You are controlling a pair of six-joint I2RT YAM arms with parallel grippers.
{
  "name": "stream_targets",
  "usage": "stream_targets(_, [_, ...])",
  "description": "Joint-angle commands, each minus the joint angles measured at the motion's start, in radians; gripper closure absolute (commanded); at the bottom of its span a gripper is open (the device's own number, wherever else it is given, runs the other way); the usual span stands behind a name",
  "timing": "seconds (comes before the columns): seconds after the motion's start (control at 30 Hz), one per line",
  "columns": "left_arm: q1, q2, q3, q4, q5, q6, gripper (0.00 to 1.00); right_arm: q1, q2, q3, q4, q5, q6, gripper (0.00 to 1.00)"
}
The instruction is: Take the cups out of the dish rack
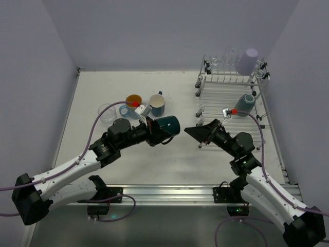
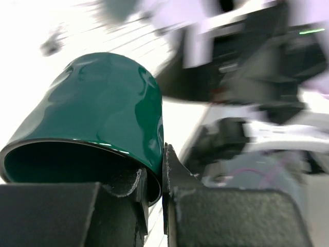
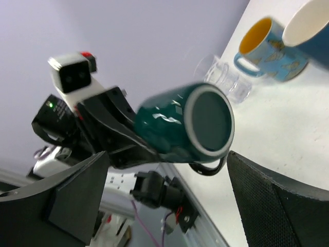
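Observation:
My left gripper keeps turning the mug's base [image 1: 173,125] down until it stands near the clear glass [image 1: 107,113]. The gripper is pinching the dark teal mug's rim, and the mug's base is free.
My left gripper [image 1: 156,129] is shut on the rim of a dark teal mug [image 1: 168,125], held on its side above the middle of the table. In the left wrist view one finger is inside the teal mug [image 2: 97,113] and the other outside, pinching its wall at my left gripper [image 2: 154,177]. My right gripper [image 1: 195,134] faces the mug's base from the right, open and apart from it. The right wrist view shows the mug [image 3: 180,126] beyond my wide right gripper [image 3: 164,200]. The dish rack [image 1: 216,90] holds a lavender tumbler [image 1: 248,60], a blue mug [image 1: 245,103] and clear glasses [image 1: 229,54].
On the table behind the left arm stand an orange-inside mug [image 1: 133,102], a white-inside blue mug [image 1: 157,104] and a clear glass [image 1: 108,113]. The same orange-inside mug [image 3: 262,43] and clear glass [image 3: 226,82] show in the right wrist view. Walls close the table at back and sides.

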Motion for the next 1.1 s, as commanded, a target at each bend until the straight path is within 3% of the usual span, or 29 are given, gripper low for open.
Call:
stream_targets(0.0, [0.002,-0.063,0.109,-0.446,-0.278,0.145,1.00,0.000,-0.079,0.102,-0.214,0.138,-0.169,0.01])
stream_targets(0.13, [0.008,-0.042,0.174,-0.725,-0.522,0.188,1.00,-0.001,-0.136,0.146,-0.407,0.243,-0.266,0.01])
stream_targets(0.3, [0.077,0.145,0.267,-0.944,-0.595,0.276,1.00,-0.001,-0.113,0.186,-0.507,0.243,-0.329,0.01])
stream_targets(0.7, [0.342,0.320,0.264,-0.932,-0.466,0.388,1.00,0.000,-0.131,0.174,-0.598,0.234,-0.396,0.01])
stream_targets(0.87, [0.370,0.406,0.261,-0.929,-0.446,0.385,0.99,0.000,-0.151,0.171,-0.619,0.255,-0.411,0.01])
stream_targets(1.0, [0.376,0.438,0.263,-0.932,-0.449,0.377,0.90,-0.001,-0.161,0.165,-0.633,0.263,-0.424,0.01])
stream_targets(1.07, [0.378,0.435,0.264,-0.940,-0.468,0.372,0.75,-0.001,-0.164,0.165,-0.639,0.275,-0.430,0.01])
